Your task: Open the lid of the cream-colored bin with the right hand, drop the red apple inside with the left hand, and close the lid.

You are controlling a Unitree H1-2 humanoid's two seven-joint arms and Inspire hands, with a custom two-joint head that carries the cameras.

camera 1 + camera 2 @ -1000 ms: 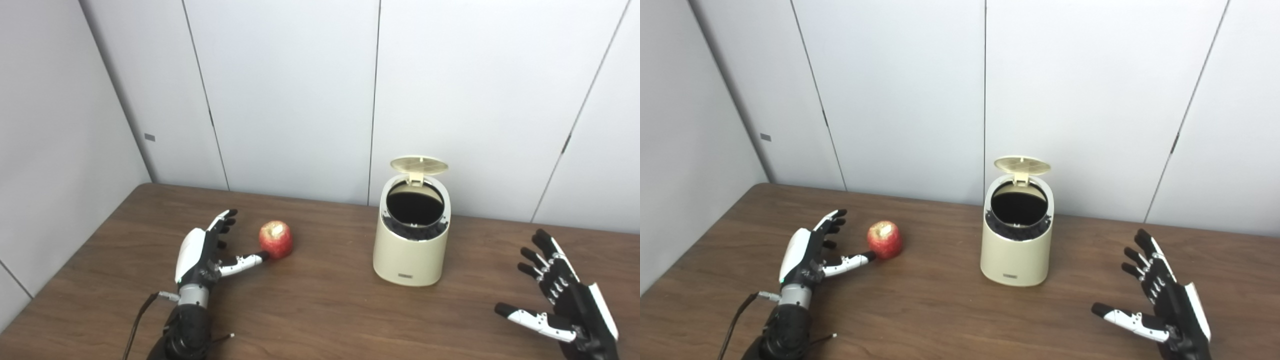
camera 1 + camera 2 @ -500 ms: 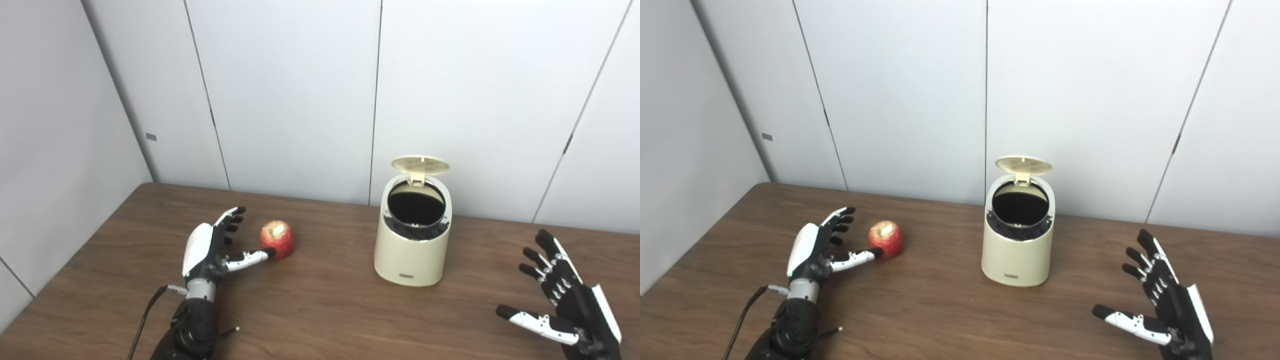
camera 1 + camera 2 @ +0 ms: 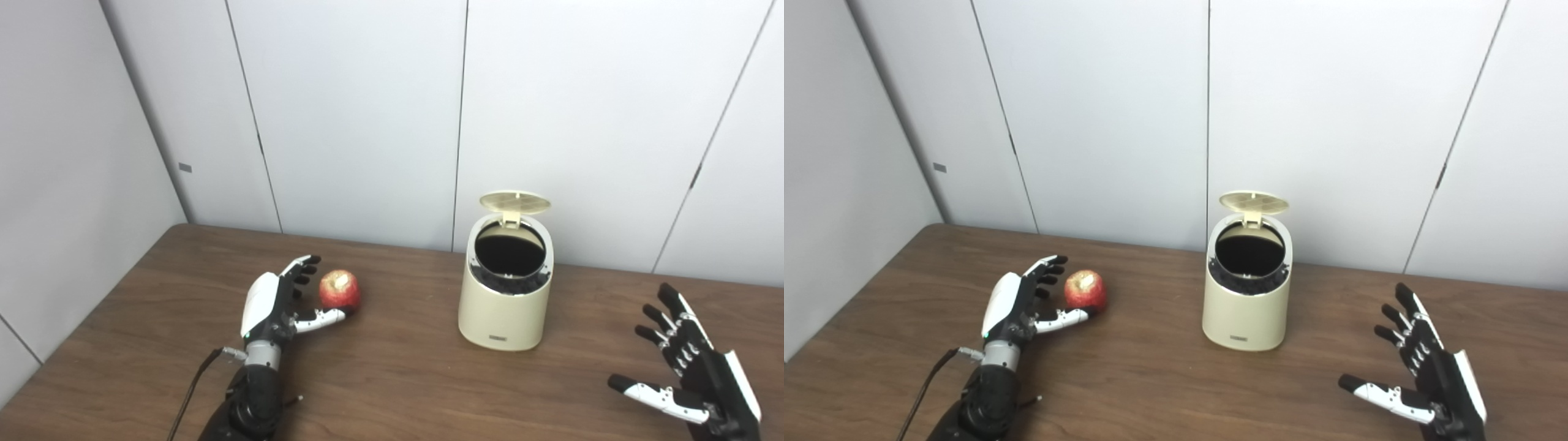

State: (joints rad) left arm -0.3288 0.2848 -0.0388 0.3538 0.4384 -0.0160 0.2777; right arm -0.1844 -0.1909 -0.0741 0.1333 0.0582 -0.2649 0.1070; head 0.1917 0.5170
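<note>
My gripper will drop the red apple (image 3: 339, 290) in, and the apple will sink fully out of sight, because the bin's dark opening (image 3: 510, 253) is clearly wider than the apple.
The red apple (image 3: 339, 291) rests on the brown table (image 3: 392, 380), left of the middle. My left hand (image 3: 275, 304) is open right beside it on its left, thumb lying along the apple's near side and fingers spread at its far left. The cream-colored bin (image 3: 506, 294) stands upright at the middle of the table. Its round lid (image 3: 514, 201) is tipped up and back, and the dark inside shows. My right hand (image 3: 689, 373) is open at the near right, well apart from the bin, fingers spread.
Grey wall panels (image 3: 367, 110) rise directly behind the table's far edge, close behind the bin. A thin black cable (image 3: 190, 392) trails from my left wrist toward the near edge. Bare tabletop lies between the apple and the bin.
My left hand has slid right and forward until it cups the apple's left side. The apple, the bin and my right hand have stayed put.
</note>
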